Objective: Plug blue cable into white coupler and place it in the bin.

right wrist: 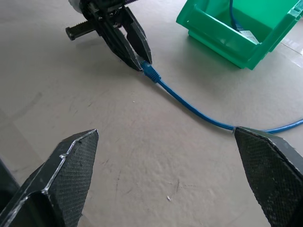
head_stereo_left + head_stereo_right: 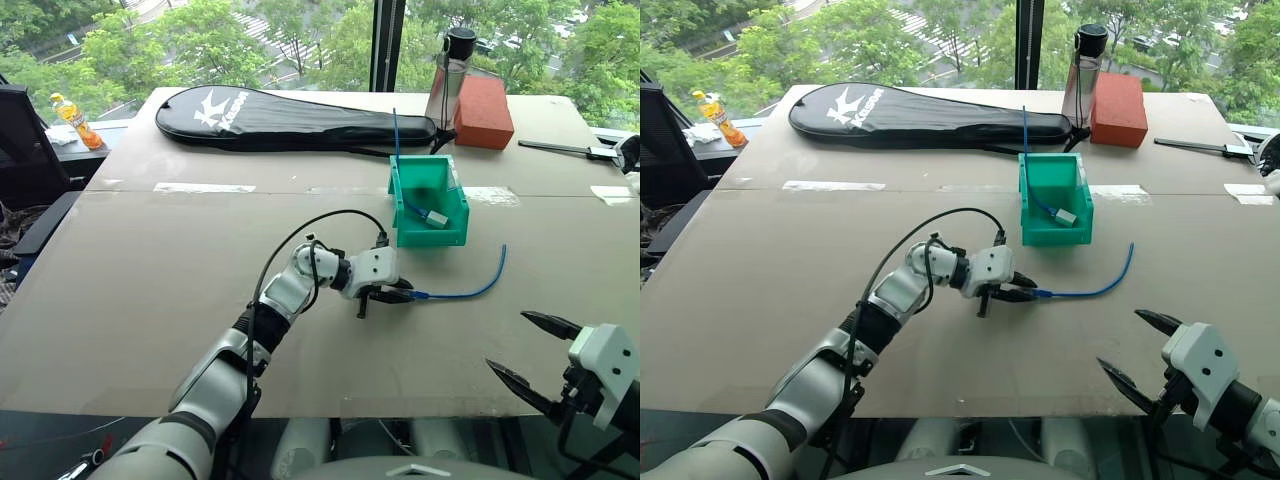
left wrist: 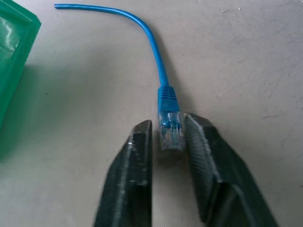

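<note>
Next, I take the blue cable by its boot (image 2: 422, 295) with my right gripper, because my left gripper's fingers cover the clear plug (image 3: 170, 130) that has to go into the white coupler.
The blue cable (image 2: 470, 290) lies in a curve on the tabletop, to the right of my left gripper (image 2: 400, 295). That gripper is slightly open around the cable's clear plug (image 3: 169, 127), with a black finger (image 3: 139, 156) on each side of it, low over the table. The teal bin (image 2: 432, 238) stands just beyond. Inside it lies the small white coupler (image 2: 436, 217), attached to a second blue cord (image 2: 396, 135) that sticks up over the bin's back wall. My right gripper (image 2: 508, 340) hangs open near the table's front right, holding nothing.
At the far side lie a black racket cover (image 2: 290, 118), a dark-capped bottle (image 2: 450, 90) and a red block (image 2: 484, 112). A black tool (image 2: 560, 148) rests at the far right. An orange drink bottle (image 2: 75, 120) stands off the table's left edge.
</note>
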Motion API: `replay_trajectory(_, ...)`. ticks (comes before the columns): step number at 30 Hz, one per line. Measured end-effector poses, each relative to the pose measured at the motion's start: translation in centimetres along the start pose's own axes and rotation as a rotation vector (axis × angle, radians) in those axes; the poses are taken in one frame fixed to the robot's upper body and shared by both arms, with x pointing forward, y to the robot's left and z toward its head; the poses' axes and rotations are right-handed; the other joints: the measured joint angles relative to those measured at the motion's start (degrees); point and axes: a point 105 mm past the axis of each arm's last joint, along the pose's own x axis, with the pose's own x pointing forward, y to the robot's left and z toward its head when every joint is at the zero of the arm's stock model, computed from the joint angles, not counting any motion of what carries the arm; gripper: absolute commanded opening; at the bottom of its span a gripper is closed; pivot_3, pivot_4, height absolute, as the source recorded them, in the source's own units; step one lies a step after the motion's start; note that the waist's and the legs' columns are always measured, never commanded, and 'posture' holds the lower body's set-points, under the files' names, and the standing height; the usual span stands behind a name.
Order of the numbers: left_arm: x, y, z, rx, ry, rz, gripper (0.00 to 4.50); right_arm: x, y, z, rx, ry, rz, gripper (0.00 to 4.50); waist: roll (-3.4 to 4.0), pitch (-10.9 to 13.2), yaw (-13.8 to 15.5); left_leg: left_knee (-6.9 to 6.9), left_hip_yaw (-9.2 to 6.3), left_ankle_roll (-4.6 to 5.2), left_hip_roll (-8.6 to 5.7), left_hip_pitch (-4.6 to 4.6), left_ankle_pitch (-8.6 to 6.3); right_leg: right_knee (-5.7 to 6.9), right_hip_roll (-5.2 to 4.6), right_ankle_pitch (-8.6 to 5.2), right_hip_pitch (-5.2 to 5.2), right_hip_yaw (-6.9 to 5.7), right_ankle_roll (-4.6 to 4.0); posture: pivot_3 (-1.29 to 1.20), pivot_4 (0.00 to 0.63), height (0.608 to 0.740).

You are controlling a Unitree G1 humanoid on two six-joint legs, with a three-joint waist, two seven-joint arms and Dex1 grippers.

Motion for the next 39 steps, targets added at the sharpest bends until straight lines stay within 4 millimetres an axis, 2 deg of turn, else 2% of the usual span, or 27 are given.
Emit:
replay_trajectory(6, -0.3, -0.2, -0.1, 0.009, -0.009, -0.01, 0.04, 0.7, -1.2, 0.3, 0.024, -0.031, -0.009, 4.5, 0.01, 0.0, -0.02, 0.01, 0.0, 0.0, 0.0, 0.0, 0.0, 0.01, -0.02, 0.02, 0.0, 0.0, -0.04, 0.0, 0.15, 0.74)
replay_trajectory(9, -1.2, 0.0, 0.7, 0.007, -0.065, 0.031, 0.04, 1.4, -1.7, 1.2, 0.127, -0.104, -0.027, 4.5, -0.01, 0.01, -0.03, 0.0, -0.05, 0.0, 0.04, -0.04, 0.0, 0.01, -0.03, 0.13, -0.01, -0.04, -0.21, 0.0, 0.15, 0.74)
replay_trajectory(12, -2.5, 0.7, 2.7, 0.059, -0.143, 0.089, 0.04, 2.1, -1.6, 2.1, 0.313, -0.195, -0.038, 4.5, 0.0, 0.01, -0.01, 0.0, -0.09, 0.0, 0.06, -0.05, 0.0, 0.01, -0.12, 0.13, 0.0, -0.03, -0.22, 0.0, 0.15, 0.74)
replay_trajectory(14, -3.4, 1.2, 4.4, 0.114, -0.193, 0.135, 0.04, 2.9, -0.6, 3.0, 0.484, -0.252, 0.011, 4.5, 0.01, 0.0, 0.09, 0.01, -0.14, 0.0, 0.05, -0.08, 0.0, 0.01, -0.18, 0.14, 0.02, 0.02, -0.23, 0.0, 0.15, 0.74)
replay_trajectory(18, -4.2, 1.7, 6.2, 0.169, -0.253, 0.215, 0.04, 4.3, 0.5, 4.5, 0.665, -0.316, 0.049, 4.5, -0.03, 0.0, -0.01, 0.03, -0.12, 0.0, 0.02, -0.07, 0.0, 0.0, -0.18, 0.14, 0.04, 0.06, -0.22, 0.0, 0.15, 0.74)
replay_trajectory(23, -4.4, 2.4, 8.8, 0.271, -0.35, 0.336, 0.04, 7.9, -0.1, 8.1, 0.885, -0.494, 0.054, 4.5, -0.02, -0.01, -0.1, 0.06, -0.09, 0.0, 0.02, -0.03, 0.0, 0.02, -0.06, 0.15, 0.03, 0.03, -0.21, 0.0, 0.15, 0.74)
replay_trajectory(24, -4.5, 2.5, 8.9, 0.281, -0.353, 0.349, 0.04, 8.3, -0.2, 8.5, 0.904, -0.509, 0.058, 4.5, -0.02, -0.01, -0.07, 0.06, -0.09, 0.0, 0.01, -0.05, 0.0, 0.02, -0.04, 0.17, 0.04, 0.01, -0.18, 0.0, 0.15, 0.74)
replay_trajectory(25, -4.7, 2.6, 8.9, 0.29, -0.357, 0.364, 0.0, 8.7, -0.4, 8.8, 0.925, -0.519, 0.058, 4.0, -0.03, -0.01, -0.03, 0.06, -0.09, 0.0, 0.01, -0.08, 0.0, 0.01, -0.04, 0.24, 0.03, -0.02, -0.05, 0.0, 0.15, 0.74)
replay_trajectory(30, -5.4, 3.0, 9.4, 0.33, -0.378, 0.409, 0.0, 10.4, -1.5, 9.2, 1.021, -0.551, 0.025, 4.0, -0.03, -0.01, -0.07, 0.06, -0.05, 0.04, -0.03, -0.11, -0.02, -0.02, -0.04, 0.27, 0.02, -0.03, 0.02, 0.0, 0.15, 0.74)
replay_trajectory(39, -5.6, 2.8, 9.1, 0.332, -0.374, 0.417, 0.0, 10.8, -2.5, 9.9, 1.083, -0.63, 0.01, 4.0, -0.01, -0.01, -0.17, 0.06, -0.05, 0.05, -0.01, -0.07, -0.02, 0.04, -0.01, 0.27, 0.01, -0.02, 0.01, 0.0, 0.15, 0.74)
